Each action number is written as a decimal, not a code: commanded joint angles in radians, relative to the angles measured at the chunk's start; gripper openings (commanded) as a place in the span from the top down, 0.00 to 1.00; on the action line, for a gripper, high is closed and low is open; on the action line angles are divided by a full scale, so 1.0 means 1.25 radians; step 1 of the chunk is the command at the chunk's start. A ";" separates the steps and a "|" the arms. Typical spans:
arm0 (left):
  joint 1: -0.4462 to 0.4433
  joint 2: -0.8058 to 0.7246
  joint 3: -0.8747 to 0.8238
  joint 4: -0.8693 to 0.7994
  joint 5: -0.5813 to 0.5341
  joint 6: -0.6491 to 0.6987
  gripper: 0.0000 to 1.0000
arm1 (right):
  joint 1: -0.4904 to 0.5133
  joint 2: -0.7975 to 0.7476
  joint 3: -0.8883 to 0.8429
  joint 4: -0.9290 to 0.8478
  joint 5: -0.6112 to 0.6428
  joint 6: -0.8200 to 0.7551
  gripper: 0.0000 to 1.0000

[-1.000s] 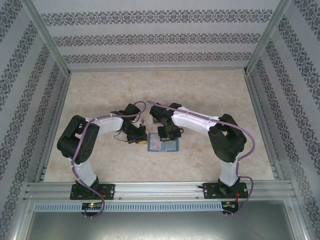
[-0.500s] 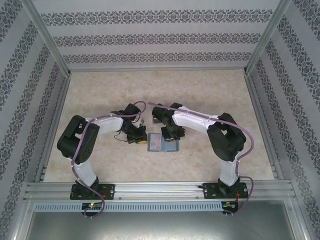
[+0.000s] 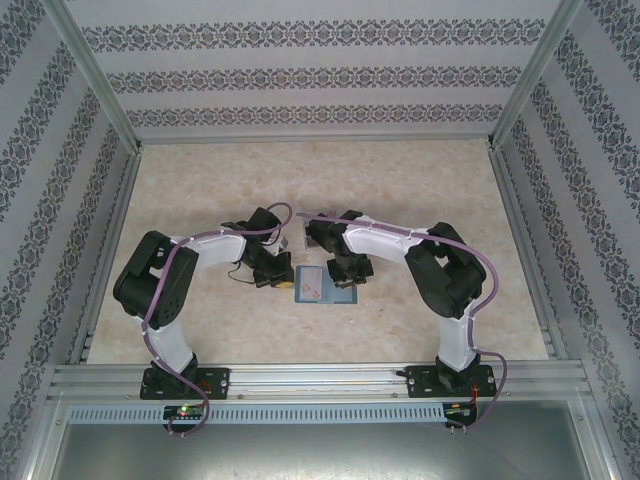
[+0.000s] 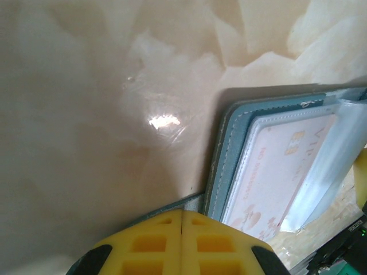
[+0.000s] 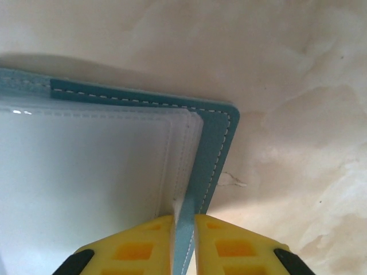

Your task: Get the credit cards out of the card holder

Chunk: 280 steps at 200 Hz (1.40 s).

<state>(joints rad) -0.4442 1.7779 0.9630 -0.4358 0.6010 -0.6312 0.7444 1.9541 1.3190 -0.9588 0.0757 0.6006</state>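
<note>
My right gripper should move across to the credit card's inner edge (image 4: pixel 308 171) while my left gripper stays closed over the teal flap, because my right gripper is at the empty pockets' outer edge (image 5: pixel 184 180).
The teal card holder (image 3: pixel 338 294) lies open on the table between both arms. My right gripper (image 3: pixel 347 272) is at its right edge and part open around the teal cover (image 5: pixel 217 150), which runs up between the yellow fingertips (image 5: pixel 184 222); clear plastic pockets (image 5: pixel 86 172) lie to the left of them. My left gripper (image 3: pixel 274 275) is shut at the holder's left side, its fingertips (image 4: pixel 182 213) pressed together over a thin teal flap (image 4: pixel 172 204). A pale credit card (image 4: pixel 281 172) sits inside a clear pocket of the holder (image 4: pixel 229 143); it also shows from above (image 3: pixel 311 285).
The holder lies on a beige marbled table (image 3: pixel 320 190). Patterned walls and metal rails (image 3: pixel 110 250) close in the sides and back. A metal rail with both arm bases (image 3: pixel 320 380) runs along the near edge.
My right gripper has shifted slightly right and toward the near side, onto the holder's right edge. The left arm has stayed still.
</note>
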 commanded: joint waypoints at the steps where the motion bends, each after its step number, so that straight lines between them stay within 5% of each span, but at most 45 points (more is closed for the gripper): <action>1: -0.006 -0.019 -0.027 -0.066 -0.044 0.007 1.00 | -0.009 0.013 0.000 -0.010 0.038 -0.025 0.82; 141: -0.039 -0.024 0.092 -0.068 0.005 -0.012 1.00 | 0.000 -0.131 0.025 -0.013 -0.017 0.010 0.72; 200: -0.060 0.030 0.103 -0.039 0.029 -0.015 1.00 | -0.007 -0.131 -0.042 0.208 -0.260 0.078 0.83; 230: -0.060 0.042 0.098 -0.039 0.022 -0.014 1.00 | -0.012 -0.084 -0.062 0.273 -0.302 0.097 0.83; 280: -0.060 0.053 0.093 -0.056 -0.002 -0.001 1.00 | -0.026 -0.058 -0.091 0.239 -0.229 0.085 0.80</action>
<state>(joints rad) -0.5106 1.8256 1.0721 -0.5076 0.6201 -0.6395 0.7292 1.8778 1.2266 -0.6350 -0.2596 0.7040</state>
